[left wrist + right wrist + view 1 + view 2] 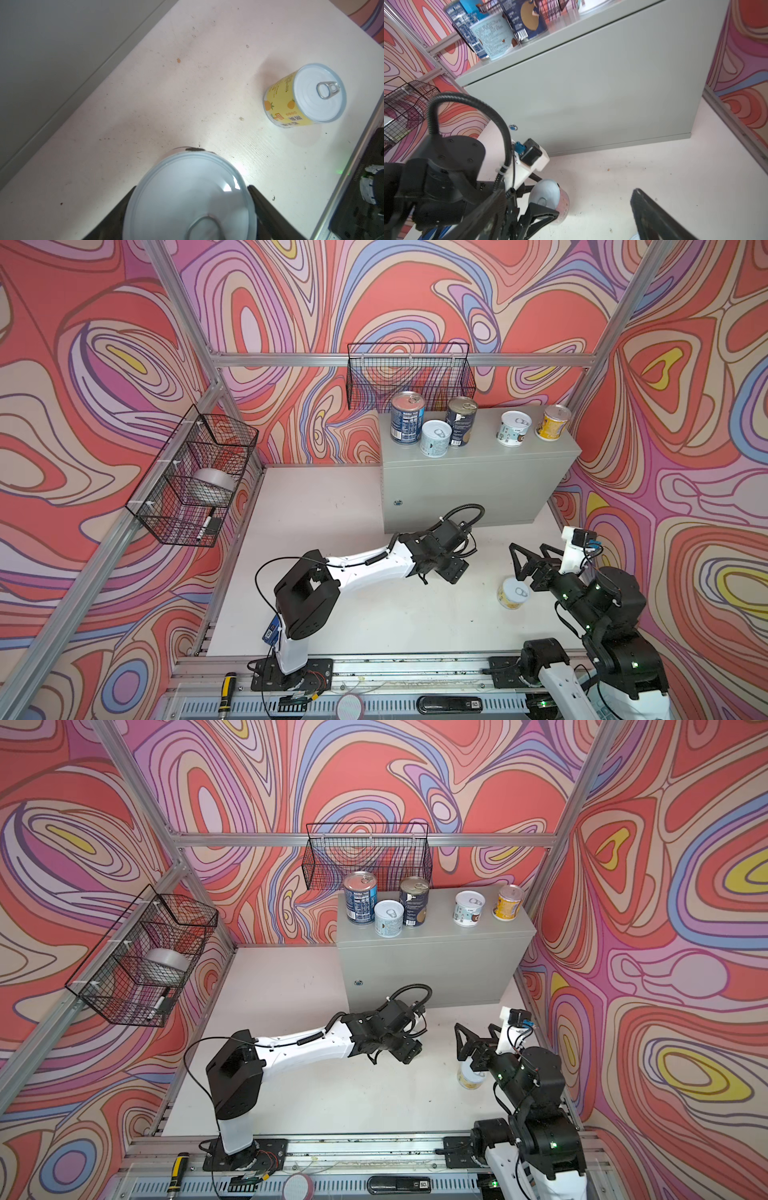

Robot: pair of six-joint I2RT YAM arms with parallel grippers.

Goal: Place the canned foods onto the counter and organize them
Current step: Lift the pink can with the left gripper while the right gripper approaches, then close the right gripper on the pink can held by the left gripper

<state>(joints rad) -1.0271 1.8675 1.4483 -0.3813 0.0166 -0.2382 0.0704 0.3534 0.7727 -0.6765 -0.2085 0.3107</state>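
Note:
My open right gripper should keep on toward the pink can (560, 200) and close around the pink can's lower side (564, 207), since that side is free of my left gripper's fingers.
On the grey counter (478, 481) stand two dark blue cans (407, 416) (461, 420), a pale blue can (435, 437), a white-teal can (514, 428) and a yellow can (552, 423). My left gripper (191, 188) is shut on a pink can (550, 197), tilted low over the table in front of the counter. In both top views the arm hides that can. Another yellow can (513, 593) (305, 95) stands upright on the table at the right. My right gripper (530, 560) hangs open just beyond it, holding nothing.
A black wire basket (409, 377) hangs on the back wall behind the counter. Another basket (195, 477) on the left wall holds a silver tape roll (214, 485). The table's right edge and frame rail (353, 166) run close to the yellow can.

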